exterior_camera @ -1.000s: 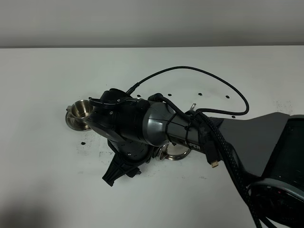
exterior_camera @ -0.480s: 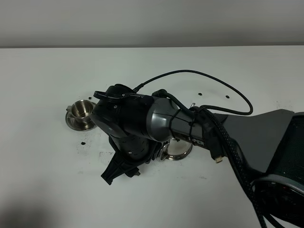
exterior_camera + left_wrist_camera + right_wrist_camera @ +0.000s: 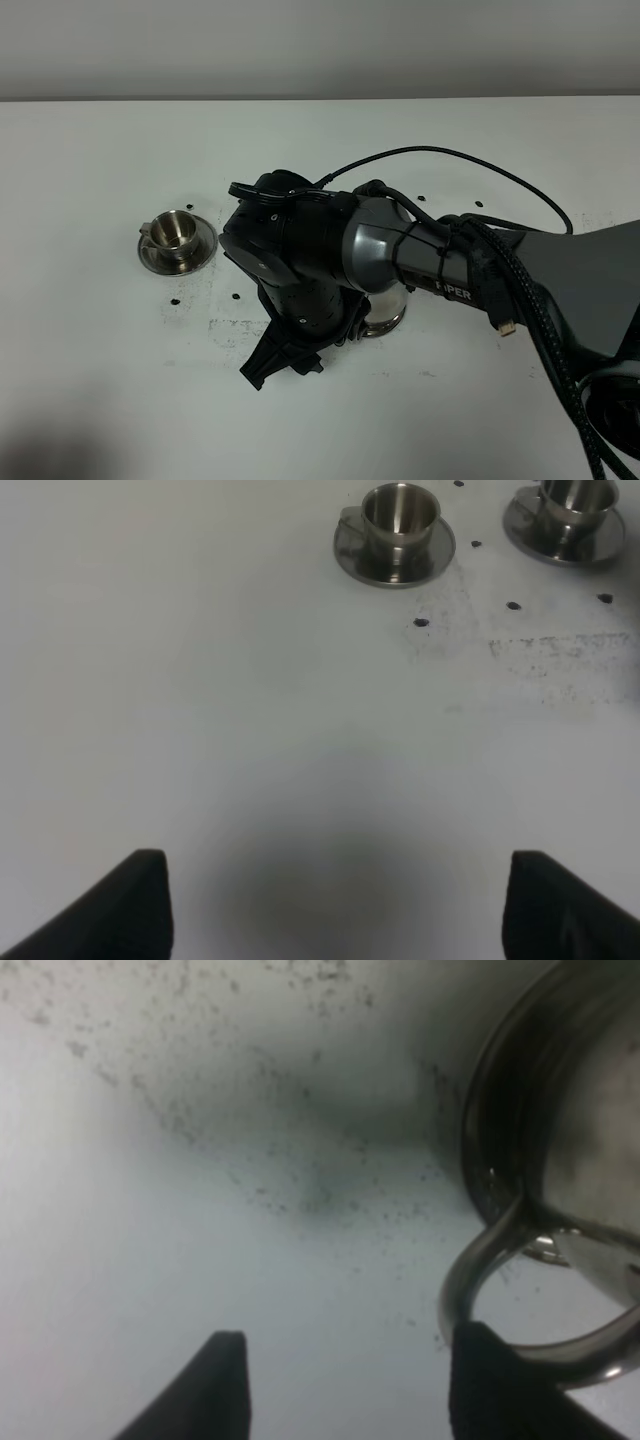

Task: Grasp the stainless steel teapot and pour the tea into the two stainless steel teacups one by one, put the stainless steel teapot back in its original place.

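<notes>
The teapot's loop handle (image 3: 461,1293) is against one finger, outside the open fingers of my right gripper. I should move back and line up before I close on the teapot's handle (image 3: 575,1356).
The stainless steel teapot (image 3: 570,1110) fills one side of the right wrist view, its loop handle (image 3: 480,1280) curving beside one fingertip (image 3: 500,1390). My right gripper (image 3: 345,1390) is open, its fingers wide apart over the white table, with nothing between them. In the exterior view only a steel edge of the teapot (image 3: 387,318) shows under my right arm, and the right gripper (image 3: 283,362) points front-left of it. One teacup on its saucer (image 3: 178,243) stands at the left. The left wrist view shows both teacups (image 3: 397,535) (image 3: 575,515). My left gripper (image 3: 345,910) is open and empty. The second teacup's saucer is visible in the left wrist view.
The white table (image 3: 90,380) carries small dark specks and smudges (image 3: 215,325) near the cups. My right arm's black cable (image 3: 460,165) loops above the table behind the wrist. The second teacup is hidden under the arm in the exterior view.
My right arm has shifted to the right in the exterior view. The left teacup and its saucer, partly covered before, now stand fully in view.
</notes>
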Available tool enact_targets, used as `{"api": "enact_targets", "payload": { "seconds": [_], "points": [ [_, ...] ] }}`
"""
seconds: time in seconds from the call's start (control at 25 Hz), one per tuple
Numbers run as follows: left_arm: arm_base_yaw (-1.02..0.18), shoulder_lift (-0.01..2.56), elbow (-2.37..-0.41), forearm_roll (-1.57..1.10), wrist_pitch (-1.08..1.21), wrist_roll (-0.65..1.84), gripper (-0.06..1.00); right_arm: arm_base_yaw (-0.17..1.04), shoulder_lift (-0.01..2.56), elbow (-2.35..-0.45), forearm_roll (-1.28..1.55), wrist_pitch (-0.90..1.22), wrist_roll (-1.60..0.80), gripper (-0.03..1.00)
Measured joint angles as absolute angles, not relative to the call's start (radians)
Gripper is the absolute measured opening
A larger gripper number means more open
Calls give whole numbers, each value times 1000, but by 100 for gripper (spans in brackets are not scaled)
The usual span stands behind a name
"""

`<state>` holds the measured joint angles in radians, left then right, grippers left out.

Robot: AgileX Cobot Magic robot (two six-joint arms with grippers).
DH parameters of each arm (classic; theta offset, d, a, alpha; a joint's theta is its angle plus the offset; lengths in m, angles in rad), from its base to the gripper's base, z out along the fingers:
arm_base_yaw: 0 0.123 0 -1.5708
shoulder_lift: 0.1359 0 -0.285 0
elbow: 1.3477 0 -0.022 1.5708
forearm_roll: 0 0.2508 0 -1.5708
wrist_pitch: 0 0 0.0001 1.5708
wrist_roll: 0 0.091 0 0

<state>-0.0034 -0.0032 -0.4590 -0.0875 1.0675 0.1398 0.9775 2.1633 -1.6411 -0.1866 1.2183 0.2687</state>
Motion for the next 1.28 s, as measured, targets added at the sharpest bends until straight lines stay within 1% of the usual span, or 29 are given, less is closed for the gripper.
{"api": "enact_targets", "payload": {
  "seconds": [0.24,0.68,1.0,1.28],
  "points": [
    [-3,-3,-459,-88,1068,140,66,975,2163,-1636,-141,1217,269,44],
    [-3,-3,-459,-87,1068,140,66,944,2098,-1531,-155,1217,299,44],
    [-3,-3,-459,-87,1068,140,66,1019,2048,-1561,-125,1215,291,44],
    [-3,-3,-459,-87,1068,141,66,1025,2060,-1571,-98,995,265,44]
  ]
}}
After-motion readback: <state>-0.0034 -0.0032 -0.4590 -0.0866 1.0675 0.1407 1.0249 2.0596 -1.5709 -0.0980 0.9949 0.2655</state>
